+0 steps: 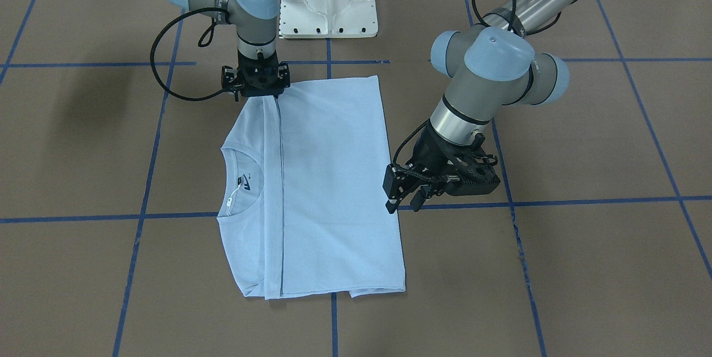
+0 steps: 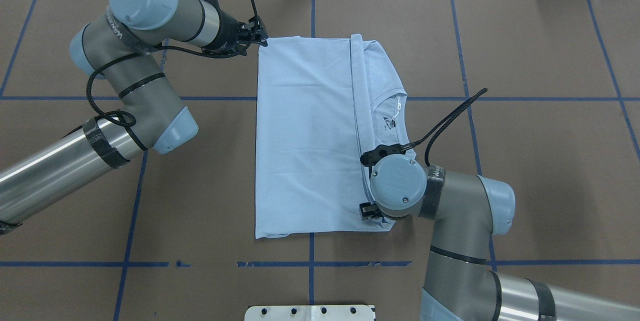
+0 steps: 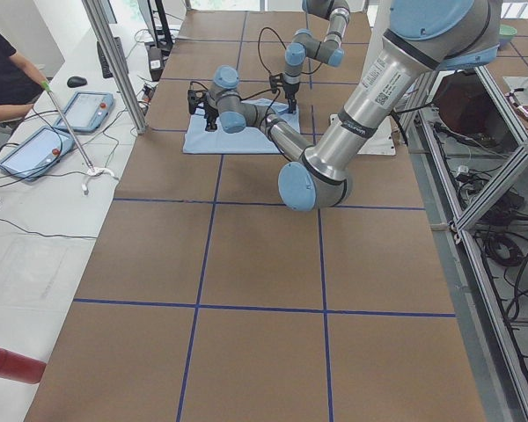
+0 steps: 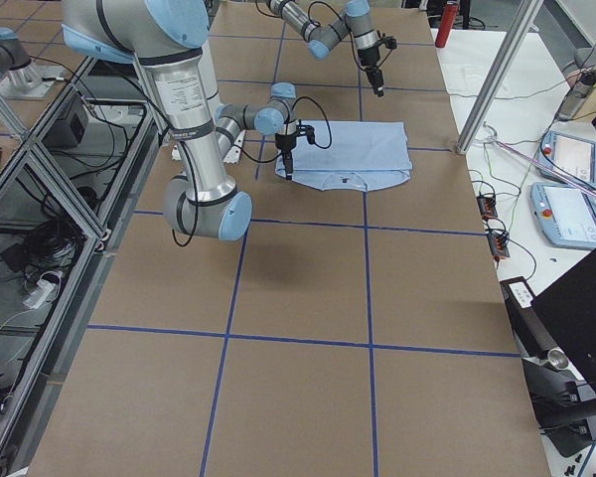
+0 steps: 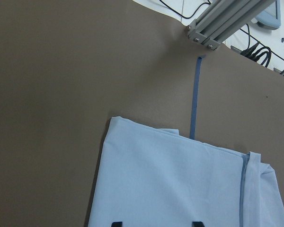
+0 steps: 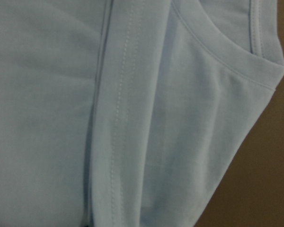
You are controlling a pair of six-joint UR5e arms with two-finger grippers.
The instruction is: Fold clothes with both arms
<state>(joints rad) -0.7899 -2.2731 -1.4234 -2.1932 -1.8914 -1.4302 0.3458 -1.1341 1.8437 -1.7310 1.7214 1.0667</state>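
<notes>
The robot's right gripper should first turn the doubled part flat toward the collar [image 1: 241,187], because the T-shirt's top layer is folded back on itself in a part [image 1: 273,187] along the fold seam.
The pale light-blue T-shirt [image 1: 334,179] lies folded into a rectangle on the brown table [image 2: 525,161], its collar with dark logo and white tag [image 2: 390,120] to the robot's right. The chest print is hidden. My left gripper [image 1: 404,204] is open and empty, raised over the shirt's left edge. The left wrist view shows its two fingertips apart [image 5: 156,223] above the cloth [image 5: 180,184]. My right gripper [image 1: 264,95] points straight down at the shirt's near edge by the fold seam [image 6: 104,118]. Its fingers are hidden, so I cannot tell whether it grips.
The white pedestal base [image 1: 328,6] stands just behind the shirt. Blue tape lines [image 2: 500,98] grid the table. An operator [image 3: 0,79], tablets [image 3: 35,149] and an aluminium post [image 3: 114,66] are beyond the far edge. A red cylinder [image 3: 9,362] lies off the table's left end.
</notes>
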